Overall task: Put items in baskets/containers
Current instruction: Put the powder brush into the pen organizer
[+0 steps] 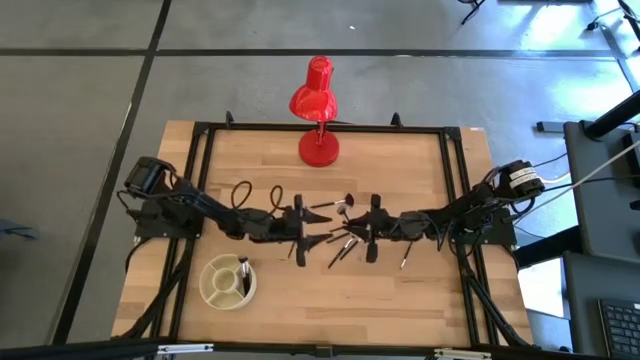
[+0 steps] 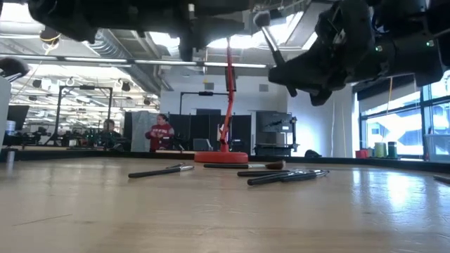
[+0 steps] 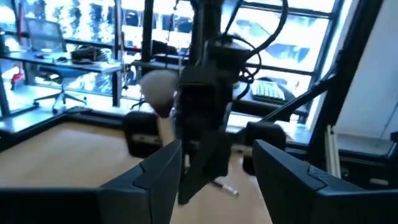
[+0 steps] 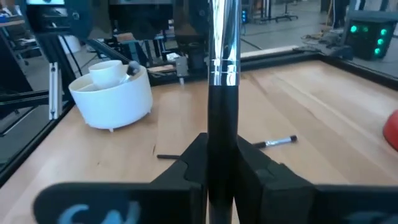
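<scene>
I should pass the brush (image 4: pixel 224 71) to my open left gripper because the cream dish (image 1: pixel 222 284) is far from my right gripper. My left gripper will then carry the brush to the dish.
Several dark makeup brushes (image 1: pixel 340 248) lie scattered flat on the table's middle, also seen in the low view (image 2: pixel 281 176). The cream divided dish (image 1: pixel 210 270) stands near the table's near left corner, and one brush (image 1: pixel 243 272) rests in it; the dish (image 4: pixel 115 99) also shows in the right wrist view. My right gripper (image 1: pixel 362 228) hovers above the scattered brushes, shut on a brush with a silver ferrule (image 4: pixel 224 65). My left gripper (image 1: pixel 303 226) faces it from the left, open (image 3: pixel 224 186) and touching nothing. My right gripper (image 4: pixel 222 155) pinches the brush's black handle (image 4: pixel 222 134) between its two fingers (image 4: pixel 193 163), below the silver ferrule. The brush is lifted clear of the table and stands across the fingers. Its pale fluffy head (image 3: pixel 158 90) shows in the left wrist view.
The red desk lamp (image 1: pixel 318 100) stands at the table's far edge on its round base (image 1: pixel 319 150). A black frame (image 1: pixel 455 180) runs around the table. Bare wood lies between the dish and the near right corner. People sit in the room far behind (image 2: pixel 160 132).
</scene>
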